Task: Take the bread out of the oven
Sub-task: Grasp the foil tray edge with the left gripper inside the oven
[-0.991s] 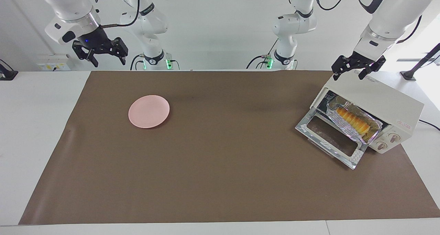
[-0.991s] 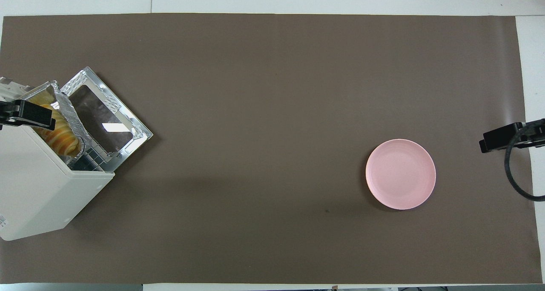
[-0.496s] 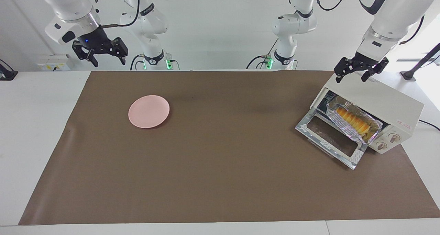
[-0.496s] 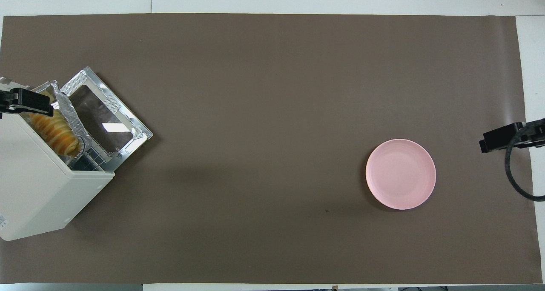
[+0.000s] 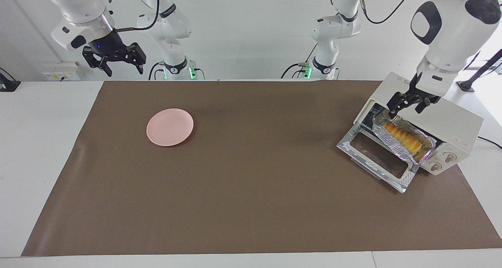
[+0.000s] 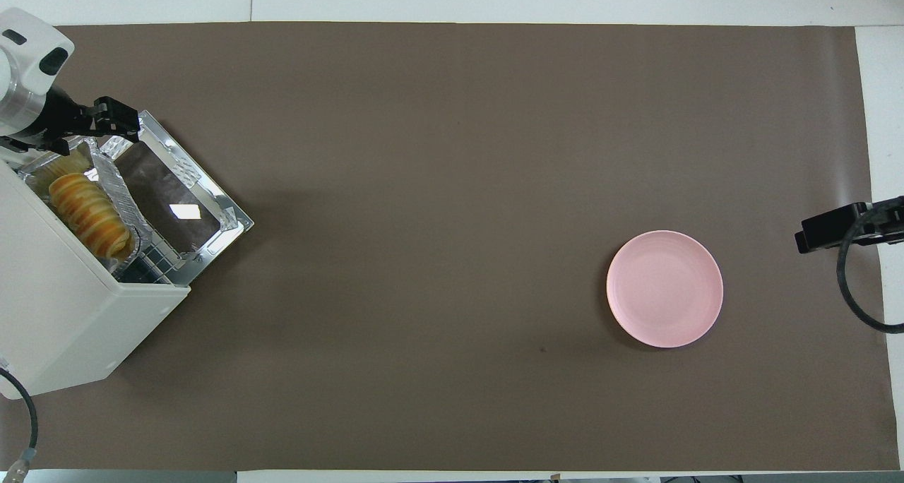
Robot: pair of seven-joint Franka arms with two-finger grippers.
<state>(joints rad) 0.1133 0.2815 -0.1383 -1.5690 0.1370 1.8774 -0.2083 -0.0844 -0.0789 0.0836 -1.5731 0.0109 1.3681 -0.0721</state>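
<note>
The rim of the foil tray juts out over the open oven door (image 5: pixel 379 154), so the robot's left gripper should now go down to that rim (image 5: pixel 389 142) until its fingers close on it.
The cream-white oven (image 5: pixel 451 115) (image 6: pixel 56 306) stands at the left arm's end of the table, its glass door (image 5: pixel 376 156) (image 6: pixel 173 200) dropped open. Inside, the golden ridged bread (image 5: pixel 402 138) (image 6: pixel 88 215) lies in a crinkled foil tray (image 5: pixel 386 144) (image 6: pixel 120 190) that sticks partly out of the opening. My left gripper (image 5: pixel 406 109) (image 6: pixel 92 126) hangs open over the oven's front top edge, just above the tray's end nearer the robots, holding nothing. My right gripper (image 5: pixel 113 62) (image 6: pixel 833 232) waits open and raised at the right arm's end.
A pink plate (image 5: pixel 170 127) (image 6: pixel 664 289) sits on the brown mat (image 5: pixel 251 181) toward the right arm's end. Two round knobs (image 5: pixel 442 161) are on the oven's front beside the opening. A black cable (image 6: pixel 851 292) loops above the right gripper.
My left gripper has swung from above the oven's top edge nearer the robots down and over its open front, above the tray's end. The right arm has not moved.
</note>
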